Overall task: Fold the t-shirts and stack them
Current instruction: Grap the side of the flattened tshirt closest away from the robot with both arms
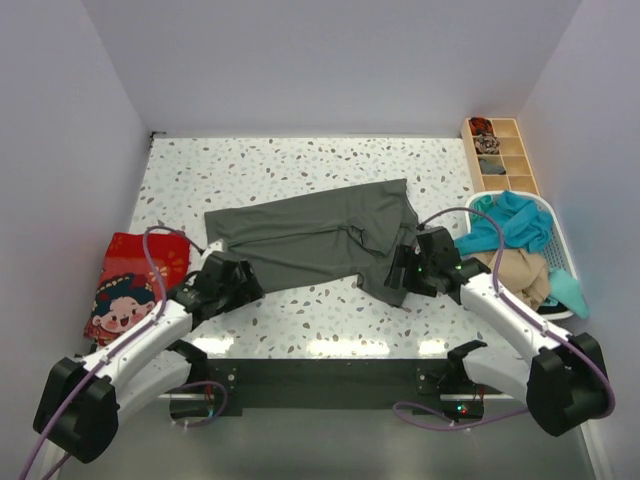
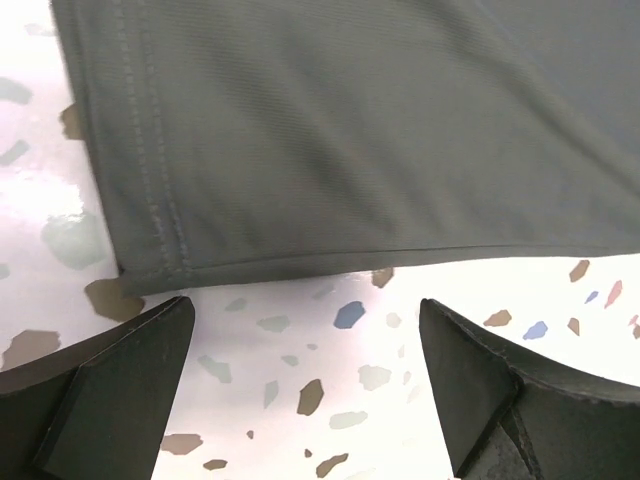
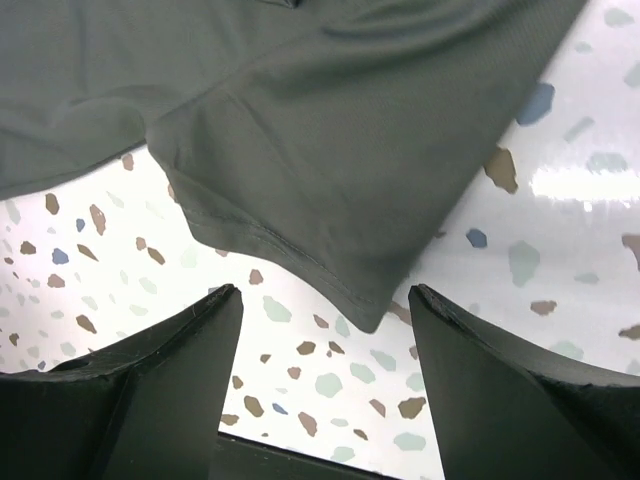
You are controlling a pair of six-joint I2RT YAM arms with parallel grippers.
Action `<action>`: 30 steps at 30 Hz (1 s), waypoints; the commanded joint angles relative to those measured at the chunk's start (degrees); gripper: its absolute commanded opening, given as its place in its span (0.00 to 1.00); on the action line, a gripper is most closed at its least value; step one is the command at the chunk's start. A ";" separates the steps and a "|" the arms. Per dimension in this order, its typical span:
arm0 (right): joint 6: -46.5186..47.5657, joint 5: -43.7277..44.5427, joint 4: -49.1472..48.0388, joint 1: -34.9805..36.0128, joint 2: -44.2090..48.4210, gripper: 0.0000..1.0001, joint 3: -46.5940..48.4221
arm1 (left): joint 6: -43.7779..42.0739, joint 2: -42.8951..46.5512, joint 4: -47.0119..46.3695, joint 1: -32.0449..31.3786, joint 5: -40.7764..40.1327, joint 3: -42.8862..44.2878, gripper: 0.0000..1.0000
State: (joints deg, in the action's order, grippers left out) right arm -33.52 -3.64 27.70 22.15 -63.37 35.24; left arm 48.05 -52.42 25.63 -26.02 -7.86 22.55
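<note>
The sleeve tip [image 3: 345,278] points into the gap between the right gripper's open fingers, so the fingers should carry on moving onto its hemmed corner [image 3: 366,316] until they pinch it.
A dark grey-green t-shirt [image 1: 310,238] lies spread across the middle of the speckled table. My left gripper [image 1: 232,272] stands open at the shirt's near left corner; in the left wrist view the hemmed corner [image 2: 150,260] lies just beyond my gripper [image 2: 305,330], apart from both fingers. My right gripper [image 1: 405,268] is open too, at the shirt's near right end, where a sleeve tip [image 3: 370,310] hangs just ahead of my gripper [image 3: 325,300], not pinched. A red t-shirt with a cartoon face [image 1: 132,283] lies folded at the left edge. Teal [image 1: 510,222] and tan [image 1: 520,272] shirts fill the basket.
The white plastic basket [image 1: 560,240] stands at the right edge, close to the right arm. A wooden divided tray [image 1: 498,152] with small items sits at the far right. White walls close in the table on three sides.
</note>
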 commanded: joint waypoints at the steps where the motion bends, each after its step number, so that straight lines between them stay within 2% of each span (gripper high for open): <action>1: -4.97 3.46 3.49 0.44 4.04 0.72 -2.28 | 3.62 -0.22 3.37 -0.79 -7.15 1.44 1.00; 10: -7.35 4.52 1.22 0.35 3.08 0.72 -5.80 | 7.23 -4.97 2.76 -0.79 -16.74 1.98 1.00; 13: -8.14 4.26 -0.19 0.44 2.64 0.71 -6.68 | 7.50 -5.49 2.32 -0.79 -17.89 2.41 0.96; 14: -8.23 4.43 -0.45 0.35 2.21 0.70 -6.94 | 7.49 -5.67 2.32 -0.79 -17.89 2.50 0.86; 16: -8.67 3.82 -2.73 0.35 1.15 0.67 -7.56 | 7.14 -5.85 1.71 -0.79 -17.55 2.15 0.77; 17: -8.84 2.60 -3.70 0.44 0.71 0.66 -8.17 | 7.14 -5.85 1.53 -0.79 -17.28 1.89 0.62; 19: -9.20 0.67 -6.69 0.44 -1.04 0.60 -8.70 | 6.88 -6.20 0.57 -0.79 -16.41 1.10 0.53; 20: -9.20 0.48 -7.31 0.44 -1.75 0.58 -8.61 | 6.97 -6.29 0.56 -0.79 -16.40 0.92 0.45; 22: -9.02 0.13 -8.98 0.35 -3.85 0.55 -8.61 | 6.88 -6.64 0.48 -0.79 -16.49 0.66 0.38; 23: -8.85 0.04 -9.50 0.44 -4.47 0.52 -8.44 | 7.05 -6.64 0.56 -0.79 -16.40 0.66 0.30; 26: -8.49 -0.32 -11.09 0.44 -5.88 0.36 -8.26 | 6.88 -6.38 0.74 -0.79 -16.58 0.74 0.21; 28: -8.14 -0.75 -11.36 0.44 -6.06 0.17 -8.00 | 6.79 -6.03 1.00 -0.79 -16.75 0.75 0.17; 29: -7.97 -0.93 -11.27 0.35 -5.54 0.05 -7.65 | 6.62 -5.94 1.26 -0.79 -16.84 0.83 0.11; 30: -7.88 -0.84 -10.83 0.44 -5.01 0.01 -7.65 | 6.53 -5.67 1.35 -0.79 -16.84 1.01 0.09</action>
State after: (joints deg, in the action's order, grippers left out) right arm -41.43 -4.14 17.61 22.39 -68.69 27.75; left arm 54.48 -58.98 27.49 -26.76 -22.79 23.59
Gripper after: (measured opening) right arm 0.105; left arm 0.138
